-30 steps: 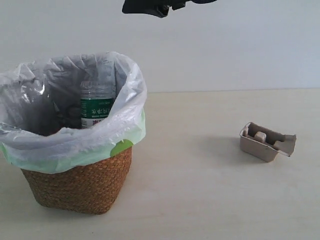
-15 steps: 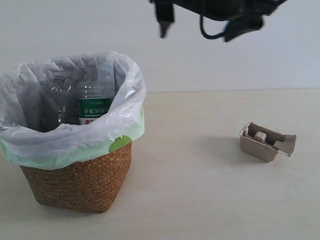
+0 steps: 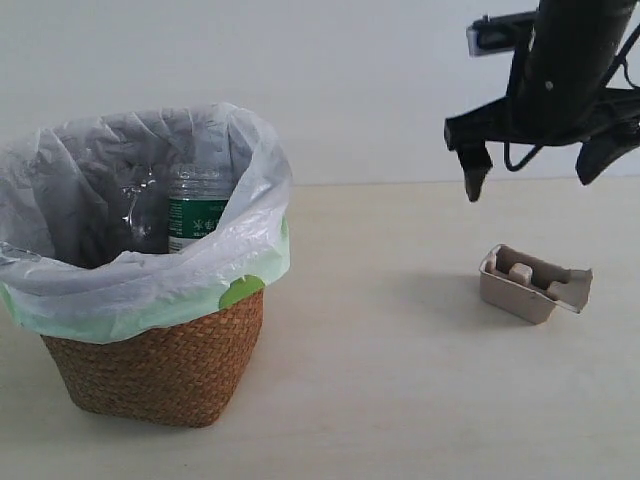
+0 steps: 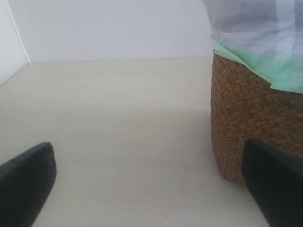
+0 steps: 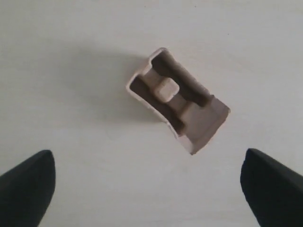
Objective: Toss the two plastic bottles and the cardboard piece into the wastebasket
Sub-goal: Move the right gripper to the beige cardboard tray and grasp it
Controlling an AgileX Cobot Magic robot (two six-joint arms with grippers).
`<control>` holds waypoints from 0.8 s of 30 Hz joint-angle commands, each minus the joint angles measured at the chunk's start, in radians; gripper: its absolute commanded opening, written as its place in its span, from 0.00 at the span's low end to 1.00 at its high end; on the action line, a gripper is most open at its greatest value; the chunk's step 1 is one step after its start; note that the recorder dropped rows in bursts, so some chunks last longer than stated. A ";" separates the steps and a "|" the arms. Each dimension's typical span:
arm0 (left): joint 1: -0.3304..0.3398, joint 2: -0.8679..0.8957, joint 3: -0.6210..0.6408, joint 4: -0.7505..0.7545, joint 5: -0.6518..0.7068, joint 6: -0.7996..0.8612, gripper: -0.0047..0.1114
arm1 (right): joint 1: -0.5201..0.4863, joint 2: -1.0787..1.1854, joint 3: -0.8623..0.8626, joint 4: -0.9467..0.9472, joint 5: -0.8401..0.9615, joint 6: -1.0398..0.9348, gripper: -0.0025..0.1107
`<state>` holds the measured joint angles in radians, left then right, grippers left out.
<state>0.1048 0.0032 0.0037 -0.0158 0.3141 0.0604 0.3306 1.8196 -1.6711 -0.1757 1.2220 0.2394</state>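
The cardboard piece (image 3: 533, 284) lies free under the wide-open fingers of the robot's right gripper, so the robot should keep moving down until the fingers straddle its long sides (image 3: 512, 298), and then close them.
The wicker wastebasket (image 3: 160, 365) with its white bag stands at the left. Inside it the green-and-white labelled bottle (image 3: 198, 215) stands upright; clear plastic beside it (image 3: 135, 205) may be the second bottle, its label hidden. The grey-beige cardboard piece (image 3: 533, 283) lies on the table at the right. My right gripper (image 3: 530, 165) hangs open above it, fingers spread wide; in the right wrist view the cardboard piece (image 5: 177, 99) lies below, between the fingertips (image 5: 26, 184) and ahead of them. My left gripper (image 4: 151, 189) is open, low beside the wastebasket (image 4: 251, 118).
A pale wooden table (image 3: 400, 400) carries everything, with a plain white wall behind. The bag's green-tinted edge (image 3: 245, 290) hangs over the wastebasket's rim.
My right arm has swung from above the wastebasket rightward and down, to above the cardboard piece. The bottle in the basket has shifted slightly.
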 commanded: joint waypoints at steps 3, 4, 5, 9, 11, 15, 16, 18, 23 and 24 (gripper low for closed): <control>0.002 -0.003 -0.004 -0.002 -0.006 -0.009 0.97 | -0.042 0.109 0.008 -0.023 -0.001 -0.213 0.86; 0.002 -0.003 -0.004 -0.002 -0.006 -0.009 0.97 | -0.042 0.129 0.008 -0.032 -0.001 -0.234 0.86; 0.002 -0.003 -0.004 -0.002 -0.006 -0.009 0.97 | -0.042 0.145 0.008 -0.032 -0.001 -0.256 0.86; 0.002 -0.003 -0.004 -0.002 -0.006 -0.009 0.97 | -0.042 0.217 0.008 -0.040 -0.001 -0.340 0.86; 0.002 -0.003 -0.004 -0.002 -0.006 -0.009 0.97 | -0.042 0.246 0.008 -0.051 -0.001 -0.371 0.86; 0.002 -0.003 -0.004 -0.002 -0.006 -0.009 0.97 | -0.042 0.277 0.010 -0.119 -0.001 -0.378 0.86; 0.002 -0.003 -0.004 -0.002 -0.006 -0.009 0.97 | -0.042 0.284 0.012 -0.142 -0.001 -0.380 0.86; 0.002 -0.003 -0.004 -0.002 -0.006 -0.009 0.97 | -0.042 0.286 0.020 -0.188 -0.010 -0.380 0.86; 0.002 -0.003 -0.004 -0.002 -0.006 -0.009 0.97 | -0.042 0.286 0.022 -0.182 -0.133 -0.408 0.86; 0.002 -0.003 -0.004 -0.002 -0.006 -0.009 0.97 | -0.042 0.286 0.022 -0.169 -0.149 -0.421 0.86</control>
<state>0.1048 0.0032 0.0037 -0.0158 0.3141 0.0604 0.2917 2.1078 -1.6530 -0.3594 1.1300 -0.1497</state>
